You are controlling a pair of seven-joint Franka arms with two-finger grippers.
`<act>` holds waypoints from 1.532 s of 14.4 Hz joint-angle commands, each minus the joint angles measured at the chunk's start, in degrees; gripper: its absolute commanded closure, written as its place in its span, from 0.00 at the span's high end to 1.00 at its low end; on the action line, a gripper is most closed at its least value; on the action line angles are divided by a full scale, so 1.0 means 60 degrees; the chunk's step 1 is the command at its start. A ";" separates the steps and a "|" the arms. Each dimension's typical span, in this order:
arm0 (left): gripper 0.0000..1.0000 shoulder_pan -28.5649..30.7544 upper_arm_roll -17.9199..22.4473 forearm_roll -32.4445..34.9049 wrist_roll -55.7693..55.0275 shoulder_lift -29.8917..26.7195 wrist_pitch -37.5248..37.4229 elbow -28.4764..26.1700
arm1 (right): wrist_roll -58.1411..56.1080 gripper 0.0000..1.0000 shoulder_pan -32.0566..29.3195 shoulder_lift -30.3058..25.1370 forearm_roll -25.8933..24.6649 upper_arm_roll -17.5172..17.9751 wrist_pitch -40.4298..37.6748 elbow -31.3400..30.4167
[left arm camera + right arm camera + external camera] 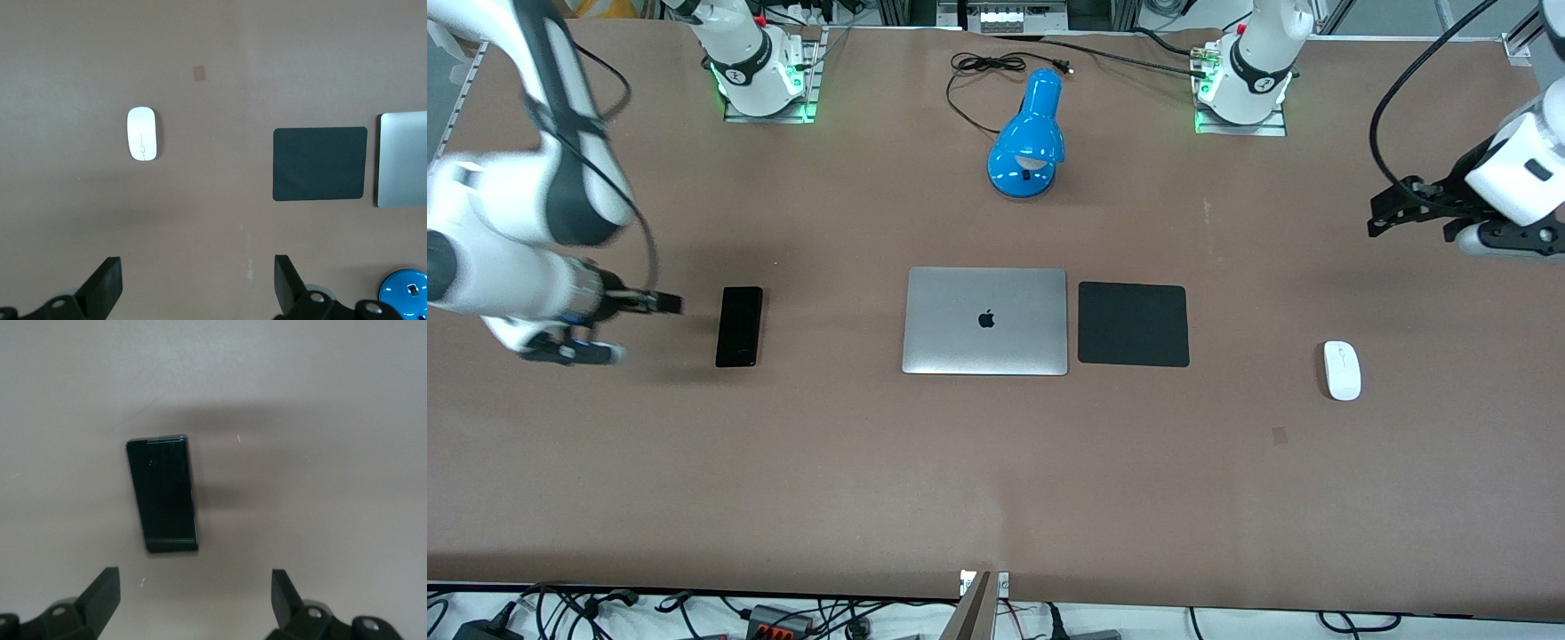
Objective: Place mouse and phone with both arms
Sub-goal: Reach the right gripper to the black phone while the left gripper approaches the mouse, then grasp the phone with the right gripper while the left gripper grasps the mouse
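I should keep lowering until my right gripper's open fingers straddle the phone's long edges (pixel 760 321), as the black phone's short end (pixel 743 292) faces the gap between them.
The black phone (pixel 739 326) lies flat on the brown table toward the right arm's end; it also shows in the right wrist view (pixel 162 493). My right gripper (pixel 639 329) is open and empty, well up above the bare table near the phone; in its wrist view (pixel 195 593) the jaws stand wide apart. The white mouse (pixel 1342 370) lies toward the left arm's end and shows in the left wrist view (pixel 142 134). My left gripper (pixel 1405 215) is open and empty, up over bare table, apart from the mouse; its jaws stand wide in its wrist view (pixel 199 280).
A closed silver laptop (pixel 985 321) lies mid-table with a square black mouse pad (pixel 1134 324) beside it, toward the mouse. A blue desk lamp (pixel 1028 138) with its cord lies near the arm bases. Bare table lies between the pad and the mouse.
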 commanded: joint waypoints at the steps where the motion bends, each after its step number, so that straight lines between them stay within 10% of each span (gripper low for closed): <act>1: 1.00 -0.0016 0.0004 0.0352 0.0042 0.0413 -0.0371 0.0824 | 0.0478 1.00 0.0113 -0.0152 -0.0236 0.0042 0.1774 -0.1649; 10: 1.00 -0.0016 0.0019 0.0368 0.0070 0.0559 -0.0750 0.0825 | 0.1463 1.00 0.0494 0.0479 -0.0251 0.0042 0.4017 -0.3013; 22: 1.00 0.1111 0.0048 0.0397 0.0159 0.3999 -0.0361 0.1646 | 0.1331 1.00 0.0464 0.0757 -0.0265 0.0012 0.4429 -0.3160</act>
